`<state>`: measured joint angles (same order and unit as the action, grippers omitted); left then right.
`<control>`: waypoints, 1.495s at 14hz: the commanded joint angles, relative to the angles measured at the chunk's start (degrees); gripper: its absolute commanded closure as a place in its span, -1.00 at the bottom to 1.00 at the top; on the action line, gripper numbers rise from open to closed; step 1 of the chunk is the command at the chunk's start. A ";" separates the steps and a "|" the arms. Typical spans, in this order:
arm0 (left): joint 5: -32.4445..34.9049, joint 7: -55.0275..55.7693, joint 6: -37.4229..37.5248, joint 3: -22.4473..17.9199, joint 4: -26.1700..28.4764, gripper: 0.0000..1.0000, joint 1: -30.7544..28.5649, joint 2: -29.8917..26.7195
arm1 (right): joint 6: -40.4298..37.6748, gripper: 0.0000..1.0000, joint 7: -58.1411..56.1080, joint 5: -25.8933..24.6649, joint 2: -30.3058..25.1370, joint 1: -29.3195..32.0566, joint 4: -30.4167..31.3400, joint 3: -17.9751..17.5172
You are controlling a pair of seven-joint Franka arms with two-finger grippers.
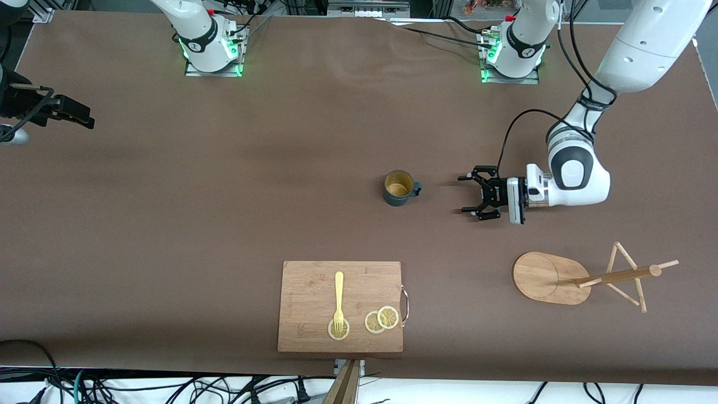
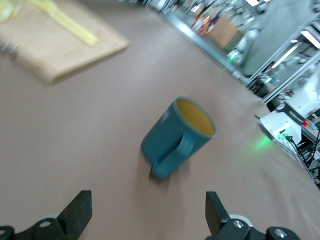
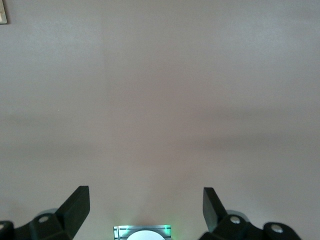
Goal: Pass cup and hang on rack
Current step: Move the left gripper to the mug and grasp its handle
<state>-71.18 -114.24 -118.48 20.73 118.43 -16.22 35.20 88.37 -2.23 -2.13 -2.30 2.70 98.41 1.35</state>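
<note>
I am going to lower the cup over a wooden peg. The cup's opening (image 1: 399,183) is wider than the rack's slim pegs (image 1: 627,256), so the cup will hang at a tilt with its opening down.
The dark teal cup (image 1: 401,188) stands upright near the middle of the table, its handle turned toward the left arm's end. In the left wrist view the cup (image 2: 177,137) shows its handle and yellowish inside. My left gripper (image 1: 468,194) is open and empty, low over the table beside the cup and apart from it, on the handle side; its fingers (image 2: 80,210) frame bare table in the wrist view. The wooden rack (image 1: 547,276) rests on its oval base nearer the front camera, at the left arm's end. My right gripper (image 1: 87,119) waits open and empty at the right arm's end (image 3: 145,210).
A wooden cutting board (image 1: 340,306) lies nearer the front camera than the cup, with a yellow fork (image 1: 339,300) and lemon slices (image 1: 381,320) on it. The board also shows in the left wrist view (image 2: 60,45). The brown cloth's edge and cables run along the front.
</note>
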 commanded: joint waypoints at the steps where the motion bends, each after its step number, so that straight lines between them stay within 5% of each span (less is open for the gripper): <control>1: -6.41 -16.75 1.06 3.17 -1.01 -1.00 -1.79 4.34 | -0.48 -1.00 0.21 0.99 0.10 -0.15 -0.77 -0.29; 9: -14.24 -37.97 1.06 4.84 -1.09 -1.00 -0.31 11.72 | -0.57 -1.00 0.21 1.08 0.10 -0.15 -0.68 -1.26; 18: -23.13 -39.13 0.44 4.93 -2.41 -1.00 5.94 13.05 | -0.57 -1.00 0.30 1.08 0.10 -0.15 -0.68 -1.26; 19: -22.95 -39.13 0.44 4.84 -2.41 -0.91 5.94 13.05 | -0.66 -1.00 0.30 1.16 0.10 -0.15 -0.68 -1.26; 21: -22.43 -40.26 0.44 4.67 -2.50 -0.43 5.77 13.05 | -0.57 -1.00 0.30 1.08 0.19 -0.15 -0.68 -1.26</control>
<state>-92.71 -151.36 -118.36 25.72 116.63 -10.23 47.67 88.40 -2.23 -1.96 -2.23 2.55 98.41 0.10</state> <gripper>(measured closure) 0.040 0.000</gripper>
